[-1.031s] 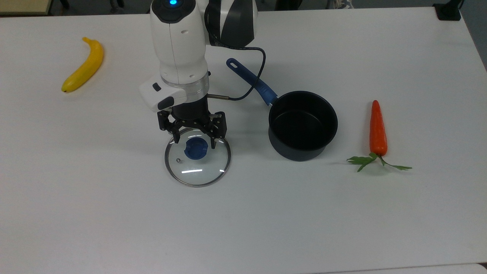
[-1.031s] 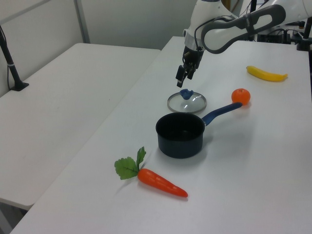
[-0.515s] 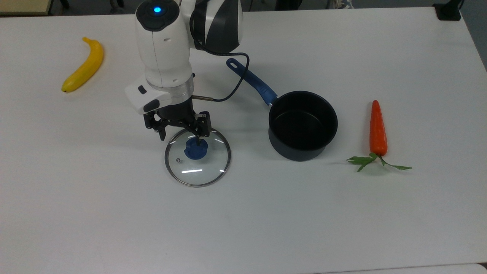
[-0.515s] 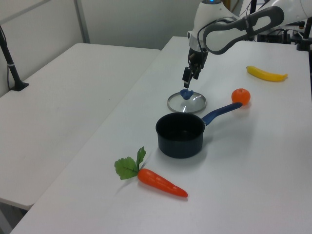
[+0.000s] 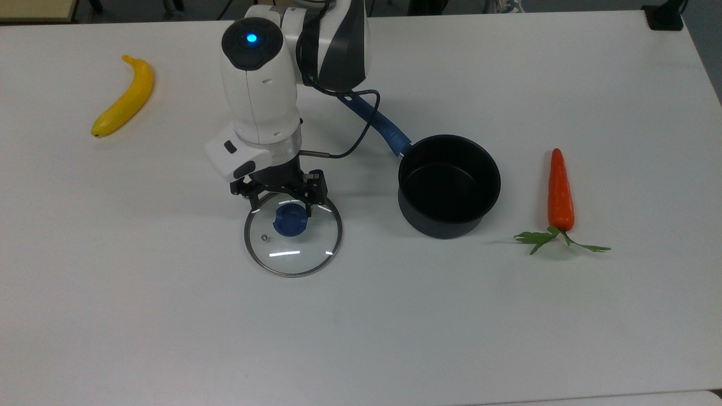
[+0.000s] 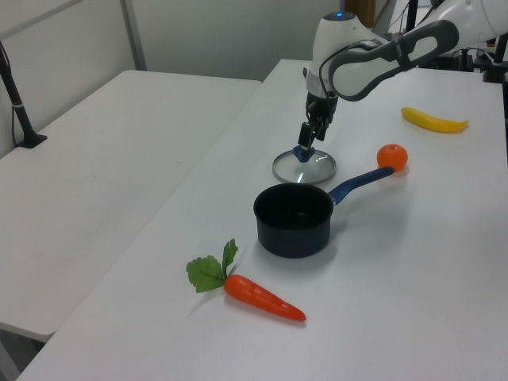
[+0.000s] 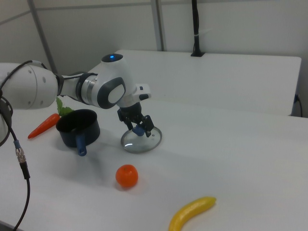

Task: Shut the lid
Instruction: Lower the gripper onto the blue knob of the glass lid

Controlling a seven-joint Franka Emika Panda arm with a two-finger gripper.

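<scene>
My gripper will lift the lid (image 6: 315, 168), and the lid will hang almost level, because the blue knob (image 6: 303, 153) stands in the middle of the round glass.
The lid (image 5: 293, 254) lies flat on the white table, clear glass with a metal rim and a blue knob (image 5: 290, 221). My gripper (image 5: 281, 207) hangs right over the knob, open, one finger on each side of it and not clamped. The left view shows the gripper (image 6: 304, 148) low on the lid (image 6: 305, 167), and the right view shows the gripper (image 7: 139, 127) at the lid (image 7: 141, 140) too. The black saucepan (image 5: 448, 228) with a blue handle (image 5: 383, 128) stands open to the top view's right of the lid.
A banana (image 5: 124, 96) lies at the top view's far left, a carrot (image 5: 561, 192) at the top view's right of the saucepan. An orange (image 6: 392, 156) sits by the end of the saucepan handle. The arm's cable (image 5: 355, 141) loops above the handle.
The gripper swung towards the top view's left, came back over the knob and dropped lower, so its fingers now flank the knob. Lid and saucepan have not moved.
</scene>
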